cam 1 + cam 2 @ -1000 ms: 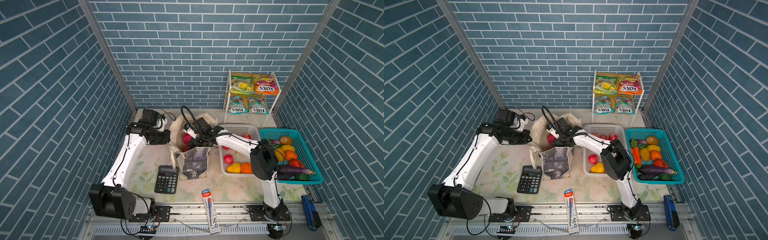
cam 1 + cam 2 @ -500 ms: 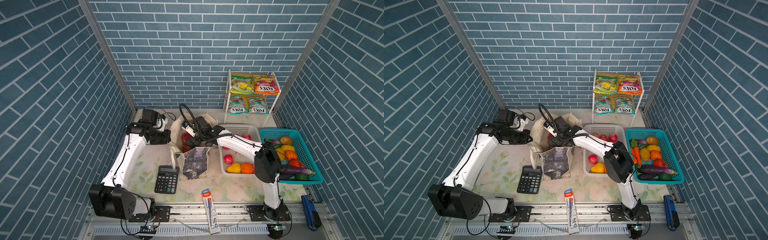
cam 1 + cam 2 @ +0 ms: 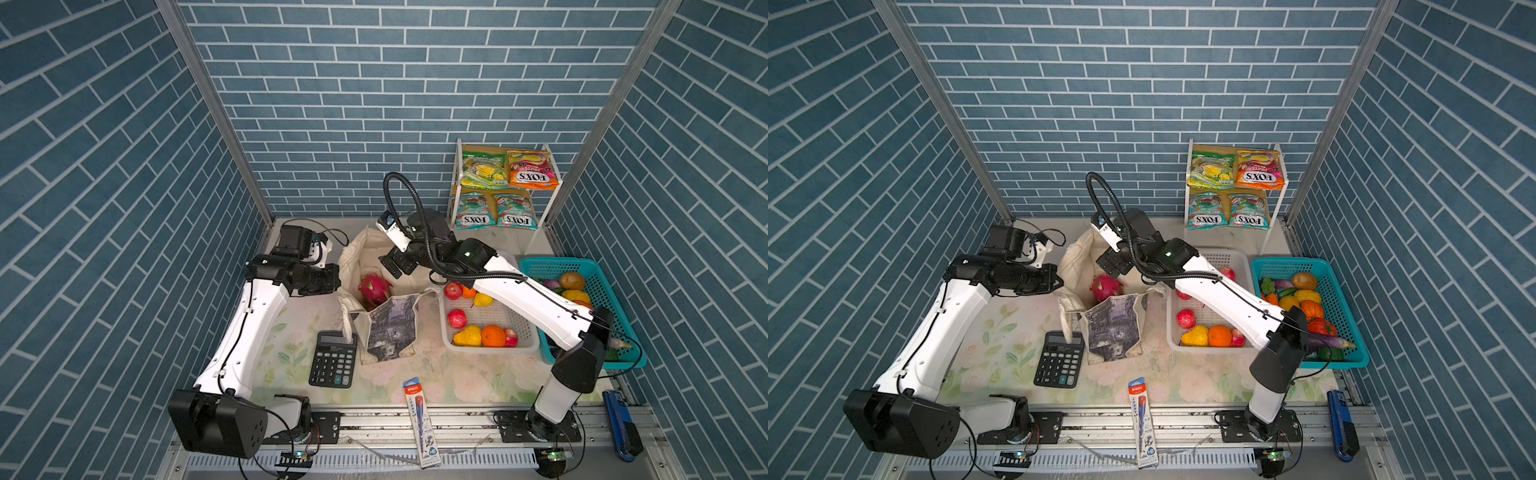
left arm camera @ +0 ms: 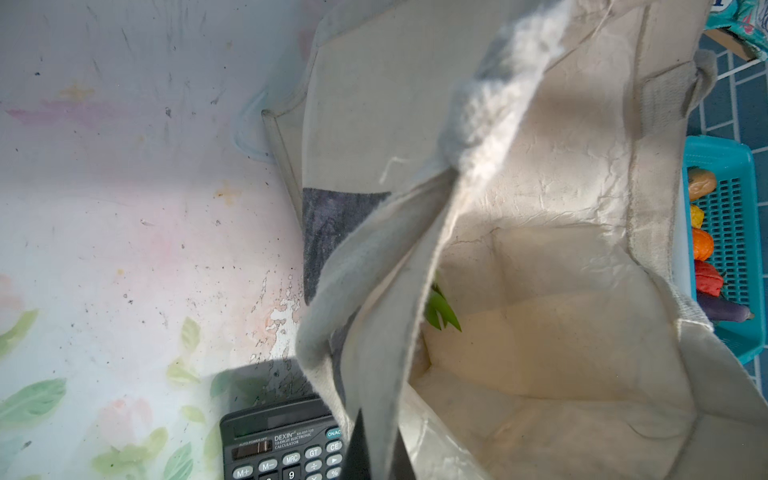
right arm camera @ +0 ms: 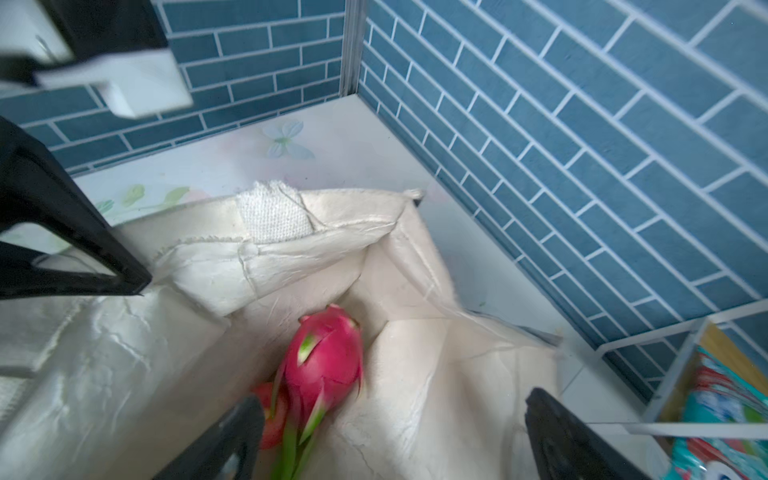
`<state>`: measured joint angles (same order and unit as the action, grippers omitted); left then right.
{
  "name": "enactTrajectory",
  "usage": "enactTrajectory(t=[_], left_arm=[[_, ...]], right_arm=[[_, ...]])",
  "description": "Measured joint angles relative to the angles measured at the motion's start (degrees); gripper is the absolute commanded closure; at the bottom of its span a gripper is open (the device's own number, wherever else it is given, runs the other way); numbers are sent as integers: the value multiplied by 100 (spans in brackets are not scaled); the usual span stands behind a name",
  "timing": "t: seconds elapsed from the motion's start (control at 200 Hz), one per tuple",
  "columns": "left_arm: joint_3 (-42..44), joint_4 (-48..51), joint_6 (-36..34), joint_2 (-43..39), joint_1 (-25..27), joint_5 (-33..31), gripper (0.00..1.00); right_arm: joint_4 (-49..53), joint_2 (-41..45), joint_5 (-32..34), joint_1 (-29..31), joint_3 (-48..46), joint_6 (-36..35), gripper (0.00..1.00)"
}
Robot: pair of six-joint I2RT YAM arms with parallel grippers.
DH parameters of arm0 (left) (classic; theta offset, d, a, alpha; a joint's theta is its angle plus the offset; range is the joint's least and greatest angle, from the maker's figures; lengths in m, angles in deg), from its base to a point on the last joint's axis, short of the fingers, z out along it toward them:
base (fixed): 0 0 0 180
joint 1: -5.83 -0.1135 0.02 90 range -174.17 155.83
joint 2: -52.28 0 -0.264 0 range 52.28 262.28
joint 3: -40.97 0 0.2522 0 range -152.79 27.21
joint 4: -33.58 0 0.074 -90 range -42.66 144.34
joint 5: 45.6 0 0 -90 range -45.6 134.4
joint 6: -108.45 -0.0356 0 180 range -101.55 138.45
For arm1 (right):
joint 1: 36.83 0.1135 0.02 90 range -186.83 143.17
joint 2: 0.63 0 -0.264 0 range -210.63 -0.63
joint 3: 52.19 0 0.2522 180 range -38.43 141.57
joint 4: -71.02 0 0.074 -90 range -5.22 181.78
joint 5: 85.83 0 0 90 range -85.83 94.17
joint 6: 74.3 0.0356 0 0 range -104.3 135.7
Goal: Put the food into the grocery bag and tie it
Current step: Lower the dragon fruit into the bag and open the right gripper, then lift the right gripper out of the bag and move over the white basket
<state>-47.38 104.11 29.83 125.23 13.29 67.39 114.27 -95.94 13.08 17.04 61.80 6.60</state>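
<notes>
I see the dragon fruit (image 3: 374,289) is down inside the grocery bag, so I carry on with my right gripper to the white basket and close on the big orange at its front (image 3: 493,336).
The cream grocery bag (image 3: 390,328) (image 3: 1115,328) stands open mid-table. A pink dragon fruit (image 3: 374,289) (image 3: 1105,287) (image 5: 324,365) lies inside it, on a red fruit (image 5: 270,415). My left gripper (image 3: 340,291) (image 4: 380,457) is shut on the bag's left rim and holds the cloth (image 4: 374,332) up. Just above the bag's mouth, my right gripper (image 3: 395,266) (image 5: 395,449) hangs open with nothing between its fingers. More food lies in the white basket (image 3: 490,348) and the teal basket (image 3: 557,262). FOX'S packets (image 3: 507,187) fill the back shelf.
A black calculator (image 3: 332,359) (image 4: 282,444) lies just left of the bag's front, under a hanging strap. A blue pencil pack (image 3: 422,419) sits at the table's front edge. The white basket is close on the bag's right.
My right gripper has drawn up and back from inside the bag, jaws wide; the dragon fruit stays in the bag. The left arm has shifted slightly, its elbow toward the front left.
</notes>
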Motion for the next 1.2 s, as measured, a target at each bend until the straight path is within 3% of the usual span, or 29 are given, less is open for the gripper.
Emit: enactTrajectory(t=[0.21, 0.37, 0.6, 0.85, 1.2], left_arm=[[50, -125, 111, -15, 11, -87, 100], [50, -149, 177, 15, 37, -109, 100], [131, -208, 195, 129, 46, -175, 100], [33, -136, 74, 457, 46, -238, 100], [44, -186, -48, 463, 68, -234, 100]], right_arm=[[-87, 1818, 734, 13, -1488, 17, 1], [59, 2647, 1239, -31, -2437, 269, 1], [761, 2885, 1499, -334, -3165, 1182, 2], [2197, 2876, 1495, -1311, -3224, 2933, 9], [3139, 2922, 726, -1729, -3818, 4321, 12]])
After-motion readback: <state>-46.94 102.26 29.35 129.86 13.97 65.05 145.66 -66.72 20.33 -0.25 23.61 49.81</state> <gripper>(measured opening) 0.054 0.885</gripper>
